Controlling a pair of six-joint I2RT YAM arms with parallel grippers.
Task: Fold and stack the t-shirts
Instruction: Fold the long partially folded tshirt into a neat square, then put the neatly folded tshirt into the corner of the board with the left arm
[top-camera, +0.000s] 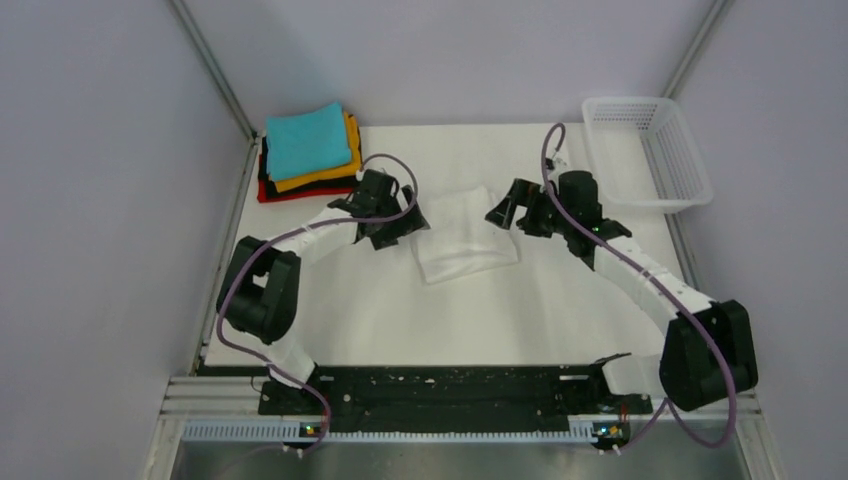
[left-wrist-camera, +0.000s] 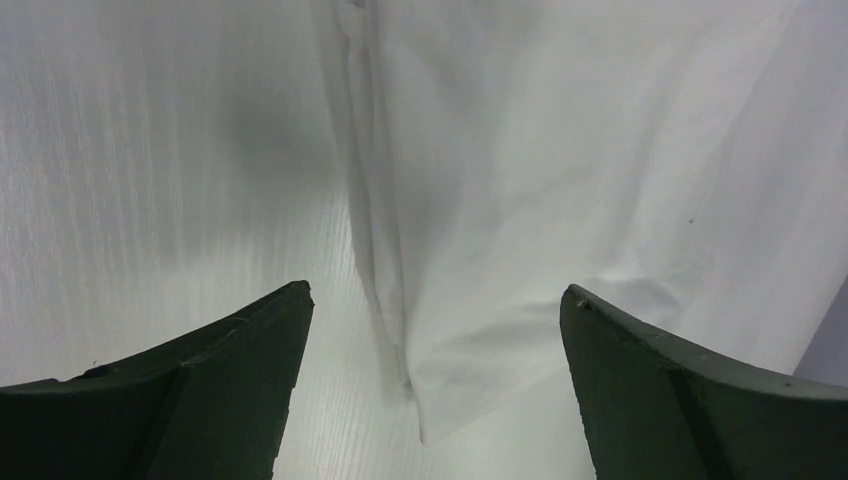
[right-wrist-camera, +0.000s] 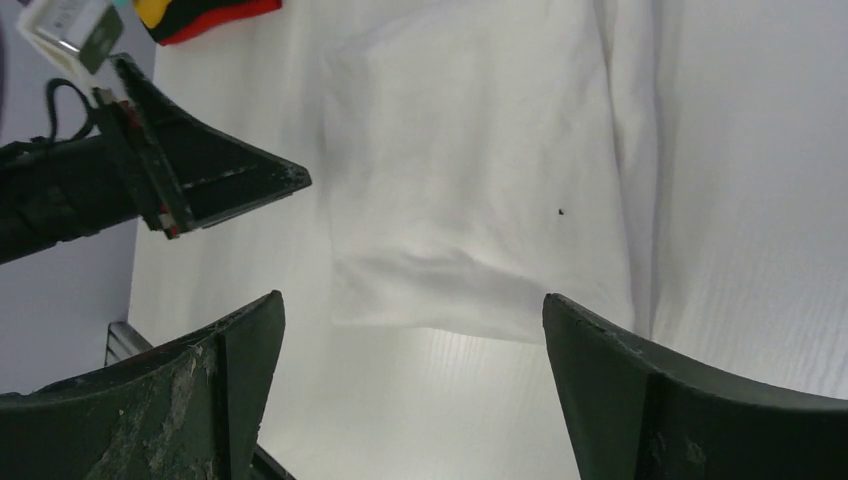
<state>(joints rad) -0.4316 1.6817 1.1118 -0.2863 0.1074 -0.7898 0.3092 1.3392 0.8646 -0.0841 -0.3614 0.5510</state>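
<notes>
The white t-shirt (top-camera: 463, 236) will come up still folded and hang down from the robot's left gripper when the robot lifts it, because layers lie together along the wavy edge (left-wrist-camera: 384, 245).
A folded white t-shirt (top-camera: 462, 232) lies flat in the middle of the table. My left gripper (top-camera: 403, 222) hangs open at its left edge; in the left wrist view the shirt's corner (left-wrist-camera: 440, 400) lies between the two spread fingers, untouched. On the shirt's right side my right gripper (top-camera: 505, 209) is also open, holding nothing, with the white t-shirt (right-wrist-camera: 470, 170) spread just beyond its fingers. Folded t-shirts are stacked (top-camera: 310, 150) at the far left corner, teal on top, then orange, black and red.
A white mesh basket (top-camera: 648, 150) stands at the far right corner. Grey walls close in the table on the left, right and back. The left gripper's finger (right-wrist-camera: 215, 175) shows in the right wrist view, left of the shirt.
</notes>
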